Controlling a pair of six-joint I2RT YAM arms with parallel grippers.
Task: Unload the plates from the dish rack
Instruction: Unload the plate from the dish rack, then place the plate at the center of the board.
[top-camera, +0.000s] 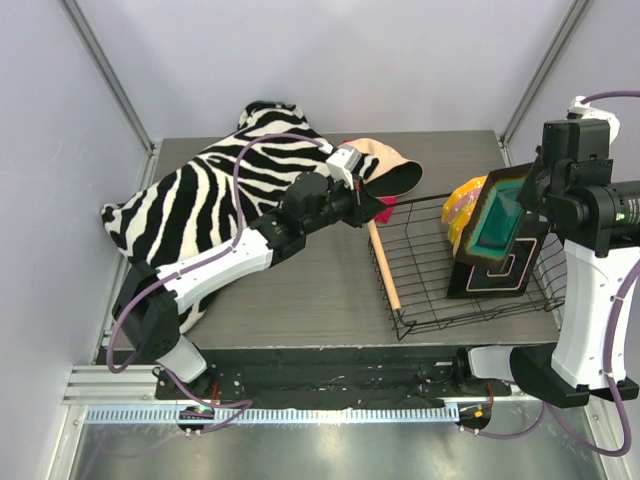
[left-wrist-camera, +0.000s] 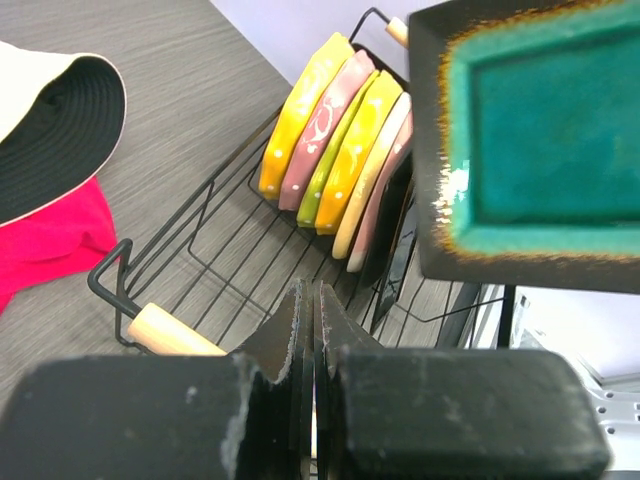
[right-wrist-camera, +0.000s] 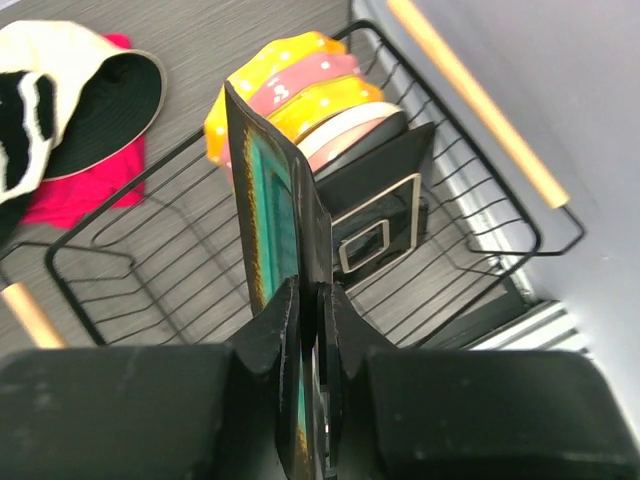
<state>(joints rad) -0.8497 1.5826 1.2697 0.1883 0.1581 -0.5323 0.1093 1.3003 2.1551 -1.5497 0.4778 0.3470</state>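
Observation:
The teal plate is in my right gripper above the rack, across from the clear tabletop (top-camera: 312, 300), so next my left gripper opens and takes hold of the plate's free rim.
The black wire dish rack (top-camera: 420, 322) stands on the right of the table. Several round plates (left-wrist-camera: 340, 140), yellow, pink and green, stand on edge at its far end. A dark square plate (right-wrist-camera: 375, 230) with a pale square outline leans in front of them. My right gripper (right-wrist-camera: 312, 290) is shut on the rim of another dark square plate with a teal inside (top-camera: 497, 225), held upright above the rack. My left gripper (left-wrist-camera: 310, 290) is shut with nothing in it, hanging just left of the rack beside its near wooden handle (left-wrist-camera: 170, 330).
A peach hat with a dark lining (top-camera: 385, 165) lies on a red cloth (left-wrist-camera: 50, 240) just left of the rack. A zebra-striped cloth (top-camera: 210, 200) covers the table's left part under my left arm. The rack's other handle (right-wrist-camera: 480, 100) runs close to the right wall.

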